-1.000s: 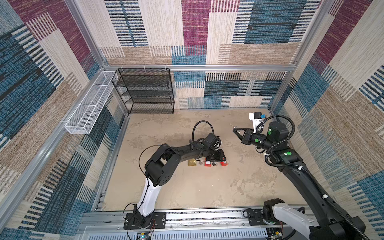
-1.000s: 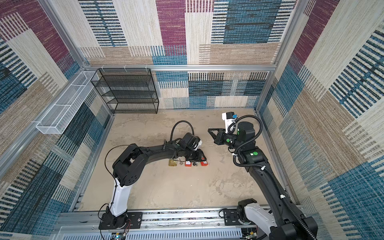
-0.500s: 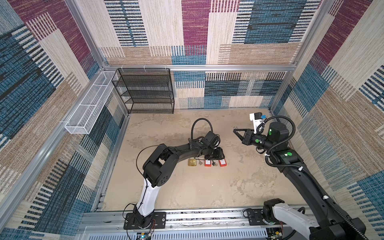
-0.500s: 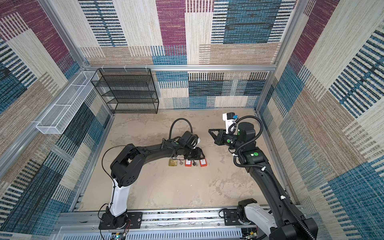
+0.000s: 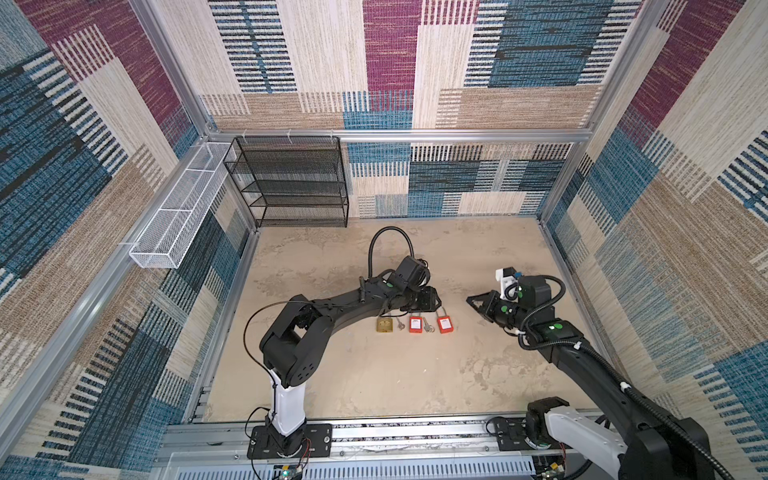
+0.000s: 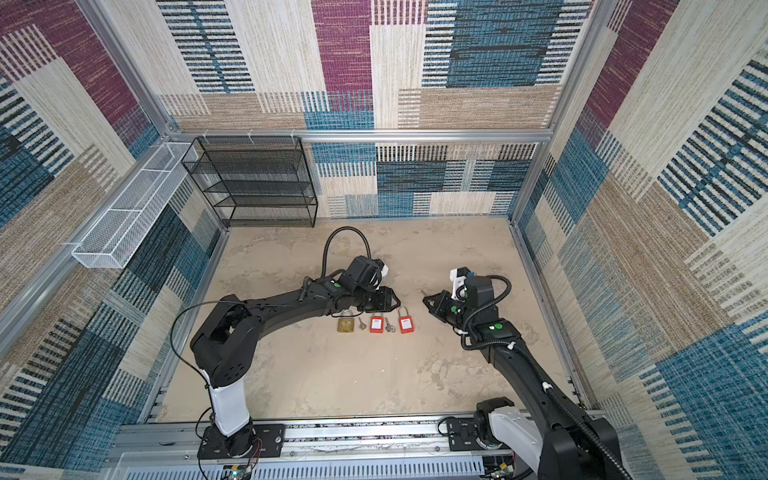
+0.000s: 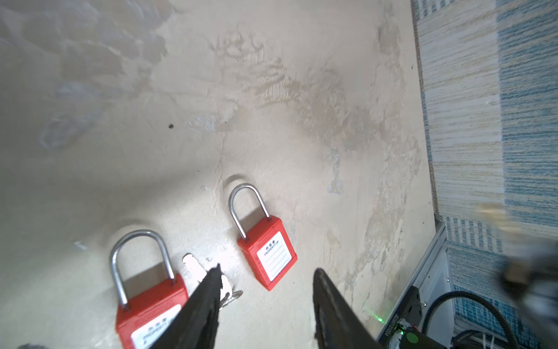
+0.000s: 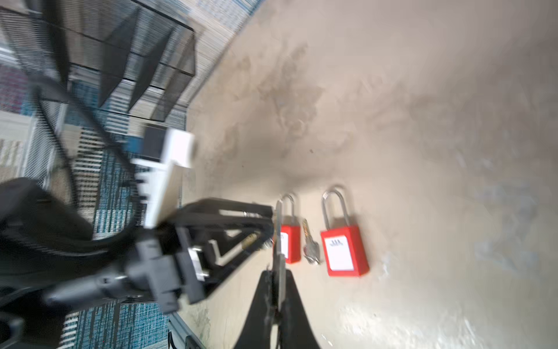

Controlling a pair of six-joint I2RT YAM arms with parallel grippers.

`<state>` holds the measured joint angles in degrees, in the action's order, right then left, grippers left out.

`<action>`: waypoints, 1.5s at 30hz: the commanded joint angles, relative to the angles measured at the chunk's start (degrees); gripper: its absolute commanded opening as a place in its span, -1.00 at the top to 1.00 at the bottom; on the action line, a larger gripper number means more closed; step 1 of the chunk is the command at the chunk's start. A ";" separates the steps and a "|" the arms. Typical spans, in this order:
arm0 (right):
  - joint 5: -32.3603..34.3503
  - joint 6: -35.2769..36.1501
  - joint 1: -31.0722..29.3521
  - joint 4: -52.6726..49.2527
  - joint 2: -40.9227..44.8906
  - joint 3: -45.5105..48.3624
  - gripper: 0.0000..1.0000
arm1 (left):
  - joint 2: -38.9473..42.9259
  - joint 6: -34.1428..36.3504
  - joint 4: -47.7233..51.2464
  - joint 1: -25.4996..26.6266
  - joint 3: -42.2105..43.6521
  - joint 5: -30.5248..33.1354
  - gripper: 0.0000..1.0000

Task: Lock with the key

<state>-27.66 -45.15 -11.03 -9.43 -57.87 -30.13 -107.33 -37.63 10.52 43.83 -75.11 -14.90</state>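
The floor [image 5: 458, 322] is clear beside the end red padlock, so my right gripper should go on lowering its key there until the key touches down, and then let go.
Three padlocks lie in a row on the floor: a brass padlock [image 5: 385, 324] [image 6: 345, 325], a red padlock [image 5: 414, 323] [image 6: 376, 324] and another red padlock [image 5: 444, 324] [image 6: 406, 324]. A loose key [image 5: 427, 328] [image 7: 196, 269] lies between the red ones, and a second loose key [image 5: 400, 323] lies beside the brass one. My left gripper [image 5: 432, 299] [image 7: 267, 270] hovers open just behind the red padlocks, holding nothing. My right gripper [image 5: 471, 300] [image 8: 277, 273] is shut on a key [image 8: 279, 235], to the right of the row. That key is seen edge-on and points toward the padlocks.
A black wire shelf rack [image 5: 291, 183] stands against the back wall at the left. A white mesh basket [image 5: 178, 216] hangs on the left wall. Metal frame rails [image 5: 565, 282] edge the floor. The left arm's cable [image 5: 388, 241] loops up behind its wrist.
My left gripper has drawn back a little from the red padlocks toward the far wall, and its jaws have opened slightly. The padlocks and the loose keys stay put, while the right arm has lowered its key.
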 commanded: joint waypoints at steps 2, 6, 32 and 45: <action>2.46 -6.79 -0.03 7.63 -0.05 4.97 1.00 | 3.93 0.05 -1.77 -0.96 2.65 2.75 -0.01; 2.62 -9.22 -0.05 11.79 -1.00 8.49 1.00 | 6.24 -0.52 -2.85 -1.90 5.15 2.77 0.00; -6.40 -10.90 -0.72 28.24 -21.24 9.19 0.64 | 9.19 -0.56 -2.88 -2.83 7.03 2.00 -0.01; -1.65 -9.50 -1.21 19.31 -19.62 7.63 -0.30 | 9.63 -0.54 -2.60 -3.13 7.43 2.02 -0.01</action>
<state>-31.73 -55.35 -12.14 12.91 -78.50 -21.76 -98.41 -37.76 8.38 40.88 -67.94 -13.47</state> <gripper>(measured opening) 0.640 0.504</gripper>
